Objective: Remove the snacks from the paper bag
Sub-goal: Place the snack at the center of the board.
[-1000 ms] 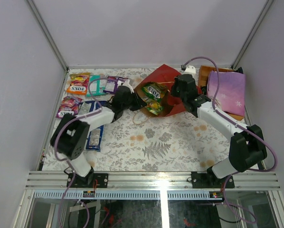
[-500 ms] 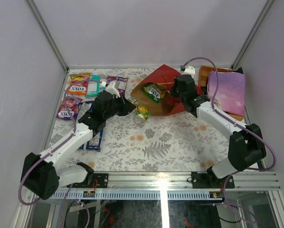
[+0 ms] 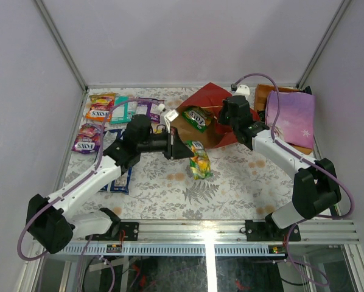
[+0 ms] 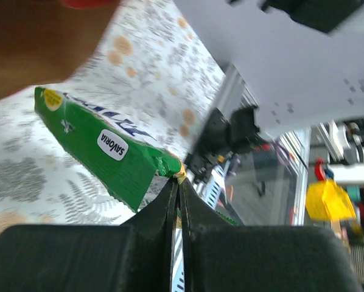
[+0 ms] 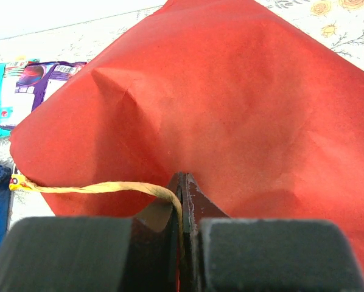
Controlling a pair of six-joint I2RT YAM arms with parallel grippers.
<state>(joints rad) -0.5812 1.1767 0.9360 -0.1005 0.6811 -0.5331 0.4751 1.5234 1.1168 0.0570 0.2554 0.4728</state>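
Observation:
My left gripper should keep moving toward the empty front tabletop (image 3: 240, 185) and let go of the packet there, because the green and yellow packet (image 3: 200, 163) is clear of the paper bag.
The paper bag (image 3: 213, 100) lies on its side at the back centre, red outside and brown inside, its mouth facing left. A green FOX'S packet (image 3: 197, 117) rests in that mouth. My left gripper (image 3: 187, 152) is shut on the corner of a green and yellow snack packet (image 3: 199, 163), which hangs in front of the bag; the left wrist view shows the packet (image 4: 109, 152) pinched at the gripper's (image 4: 177, 181) tips. My right gripper (image 5: 183, 182) is shut on the bag's twine handle (image 5: 97, 187) against the bag's red paper (image 5: 231, 103).
Several snacks lie at the far left: an orange FOX'S bag (image 3: 100, 111), a teal pack (image 3: 124, 109), a purple pack (image 3: 148, 108), a purple FOX'S bag (image 3: 87, 139) and blue packs (image 3: 118, 176). A lilac snowflake bag (image 3: 290, 118) sits on a wooden board (image 3: 261, 94) at the back right.
My left gripper has pulled the green and yellow packet out of the bag's mouth and carried it toward the near side. The right gripper has kept hold of the handle.

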